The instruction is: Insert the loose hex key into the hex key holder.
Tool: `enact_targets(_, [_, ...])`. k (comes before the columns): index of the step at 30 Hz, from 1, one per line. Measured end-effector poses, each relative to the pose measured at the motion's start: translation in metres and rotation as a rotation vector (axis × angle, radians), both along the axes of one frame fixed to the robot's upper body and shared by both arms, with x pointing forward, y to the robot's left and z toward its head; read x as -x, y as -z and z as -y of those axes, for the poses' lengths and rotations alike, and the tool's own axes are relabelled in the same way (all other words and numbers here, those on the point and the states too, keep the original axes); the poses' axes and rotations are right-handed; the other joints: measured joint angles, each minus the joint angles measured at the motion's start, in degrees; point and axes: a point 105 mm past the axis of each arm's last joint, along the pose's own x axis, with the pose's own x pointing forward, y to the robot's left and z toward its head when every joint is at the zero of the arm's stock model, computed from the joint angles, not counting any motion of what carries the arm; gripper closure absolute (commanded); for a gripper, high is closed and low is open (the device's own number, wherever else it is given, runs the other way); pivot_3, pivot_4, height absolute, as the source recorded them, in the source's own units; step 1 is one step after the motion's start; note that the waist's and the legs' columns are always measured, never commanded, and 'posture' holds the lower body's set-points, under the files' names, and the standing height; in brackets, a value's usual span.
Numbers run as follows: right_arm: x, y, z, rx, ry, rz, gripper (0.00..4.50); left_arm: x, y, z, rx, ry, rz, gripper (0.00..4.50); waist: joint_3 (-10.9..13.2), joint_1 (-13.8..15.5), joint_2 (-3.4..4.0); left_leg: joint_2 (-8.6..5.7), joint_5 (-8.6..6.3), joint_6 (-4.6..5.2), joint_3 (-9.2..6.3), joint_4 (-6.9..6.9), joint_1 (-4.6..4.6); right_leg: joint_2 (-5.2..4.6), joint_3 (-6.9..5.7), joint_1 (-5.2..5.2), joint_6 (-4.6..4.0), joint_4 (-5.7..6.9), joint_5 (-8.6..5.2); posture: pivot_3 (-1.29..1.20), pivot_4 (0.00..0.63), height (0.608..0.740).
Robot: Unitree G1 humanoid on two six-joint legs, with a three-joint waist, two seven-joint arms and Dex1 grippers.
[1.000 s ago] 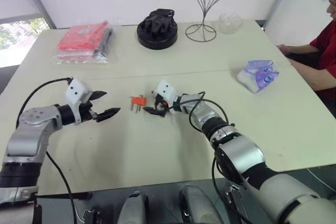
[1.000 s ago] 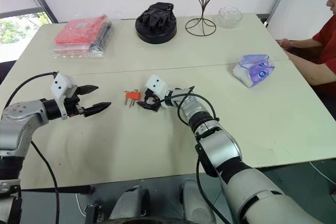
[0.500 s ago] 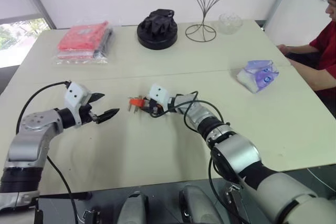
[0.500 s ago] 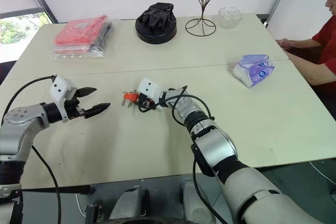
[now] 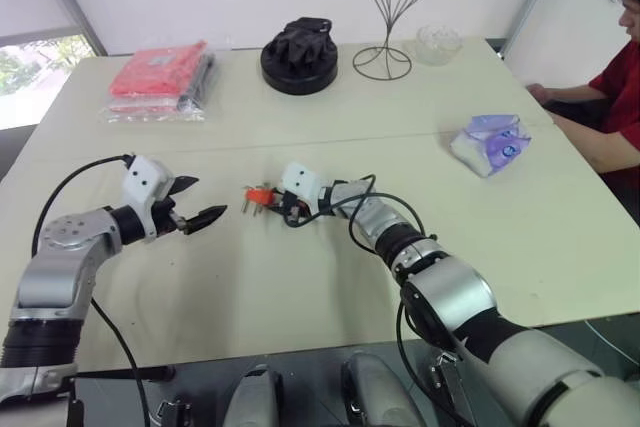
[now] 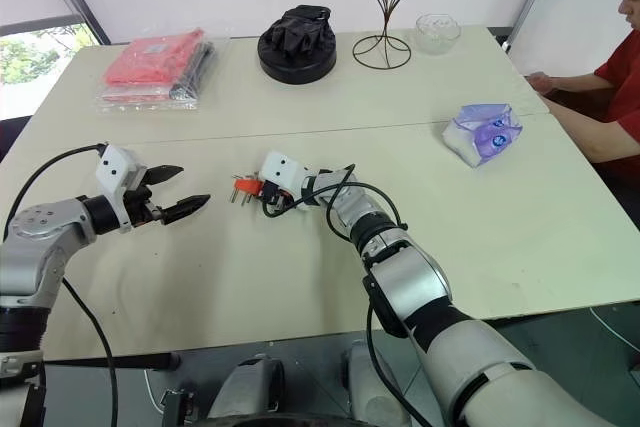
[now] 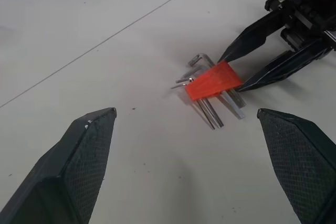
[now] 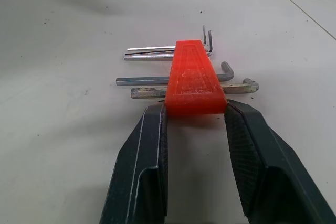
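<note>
I can see keys going through the hex key holder (image 5: 261, 195) up to their bends (image 7: 200, 57), so I expect the loose hex key to slide through the same way when I push it.
The hex key holder (image 8: 192, 80) is a small orange-red block lying flat on the table, with several thin metal keys sticking out of both sides. My right gripper (image 8: 194, 111) is shut on it, its two black fingers pressed against the sides of the block's wide end. In the left eye view the holder (image 5: 260, 193) lies mid-table. My left gripper (image 5: 208, 197) hovers open a short way to its left, pointing at it, with nothing between its fingers. The loose hex key is out of view; I see no key apart from the holder.
At the back of the table are a red plastic-wrapped packet (image 5: 155, 72), a black round object (image 5: 299, 55), a wire stand (image 5: 385, 47) and a glass bowl (image 5: 438, 44). A purple tissue pack (image 5: 490, 142) lies right. A person (image 5: 620, 77) sits at the right edge.
My right gripper has slid left up to the holder and its fingers have closed on the block's end. The left arm has stayed where it was.
</note>
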Motion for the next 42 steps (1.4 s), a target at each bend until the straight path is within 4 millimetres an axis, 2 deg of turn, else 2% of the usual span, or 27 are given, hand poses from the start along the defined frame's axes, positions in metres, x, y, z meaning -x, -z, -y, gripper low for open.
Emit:
enact_targets(5, [-0.001, -0.003, 0.004, 0.03, -0.023, 0.061, 3.51, 0.0, 0.0, 0.001, 0.003, 0.002, 0.001, 0.0, 0.0, 0.11, 0.0, -0.01, 0.0, 0.0, 0.0, 0.0, 0.0, -0.03, 0.0, 0.0, 0.0, 0.0, 0.0, 0.0, 0.15, 0.74])
enact_targets(8, [-0.004, -0.021, 0.019, 0.127, -0.12, 0.288, 3.51, -0.002, -0.006, 0.007, 0.041, 0.042, 0.004, 0.0, 0.03, 0.53, 0.02, -0.05, 0.02, -0.04, 0.01, 0.03, -0.12, -0.09, -0.06, -0.02, 0.01, -0.03, 0.0, 0.0, 0.15, 0.74])
enact_targets(10, [-0.008, -0.045, 0.038, 0.207, -0.186, 0.494, 3.51, -0.004, -0.013, 0.012, 0.082, 0.083, 0.001, 0.0, 0.06, 1.06, 0.03, -0.1, 0.05, -0.1, 0.02, 0.03, -0.19, -0.13, -0.12, -0.04, 0.02, -0.08, 0.01, 0.0, 0.15, 0.74])
enact_targets(14, [-0.011, -0.111, 0.065, 0.323, -0.249, 0.885, 3.51, -0.013, -0.039, 0.03, 0.242, 0.192, -0.017, 0.0, 0.08, 1.23, 0.0, -0.17, 0.05, -0.1, 0.08, 0.05, -0.19, -0.05, -0.12, -0.06, 0.03, -0.09, 0.01, 0.0, 0.15, 0.74])
enact_targets(16, [-0.011, -0.137, 0.071, 0.346, -0.251, 1.022, 3.51, -0.015, -0.056, 0.041, 0.304, 0.26, -0.013, 0.0, 0.07, 1.09, -0.02, -0.15, 0.05, -0.09, 0.13, 0.04, -0.17, 0.0, -0.11, -0.05, 0.02, -0.09, 0.01, 0.0, 0.15, 0.74])
enact_targets(18, [-0.01, -0.153, 0.078, 0.353, -0.24, 1.103, 3.51, -0.02, -0.073, 0.053, 0.357, 0.323, 0.008, 0.0, 0.07, 0.95, -0.02, -0.14, 0.05, -0.09, 0.16, 0.04, -0.16, 0.04, -0.1, -0.05, 0.02, -0.1, 0.01, 0.0, 0.15, 0.74])
enact_targets(20, [-0.008, -0.156, 0.08, 0.35, -0.242, 1.136, 3.51, -0.025, -0.081, 0.06, 0.391, 0.354, 0.018, 0.0, 0.06, 0.42, -0.02, -0.14, 0.05, -0.1, 0.2, 0.04, -0.14, 0.06, -0.06, -0.05, 0.02, -0.08, 0.01, 0.0, 0.15, 0.74])
enact_targets(24, [-0.005, -0.165, 0.09, 0.356, -0.235, 1.198, 3.51, -0.035, -0.083, 0.074, 0.442, 0.407, -0.003, 0.0, 0.07, 0.24, -0.02, -0.11, 0.06, -0.1, 0.18, 0.05, -0.15, 0.1, -0.06, -0.05, 0.02, -0.08, 0.01, 0.0, 0.15, 0.74])
enact_targets(30, [0.011, -0.183, 0.081, 0.298, -0.277, 1.313, 3.51, -0.047, -0.097, 0.098, 0.427, 0.506, 0.023, 0.0, 0.07, 0.28, -0.03, -0.12, 0.25, -0.44, 0.2, 0.06, -0.15, 0.11, -0.05, -0.05, 0.02, -0.07, 0.01, 0.0, 0.15, 0.74])
enact_targets(36, [0.017, -0.176, 0.079, 0.274, -0.282, 1.311, 3.51, -0.059, -0.095, 0.11, 0.405, 0.561, 0.006, 0.0, 0.08, 0.28, -0.04, -0.15, 0.26, -0.43, 0.21, 0.07, -0.16, 0.1, -0.05, -0.05, 0.02, -0.08, 0.01, 0.0, 0.15, 0.74])
enact_targets(42, [0.019, -0.168, 0.081, 0.279, -0.275, 1.287, 3.51, -0.063, -0.106, 0.118, 0.384, 0.616, 0.016, 0.0, 0.08, 0.26, -0.05, -0.15, 0.26, -0.43, 0.2, 0.07, -0.16, 0.12, -0.05, -0.05, 0.02, -0.08, 0.01, 0.0, 0.15, 0.74])
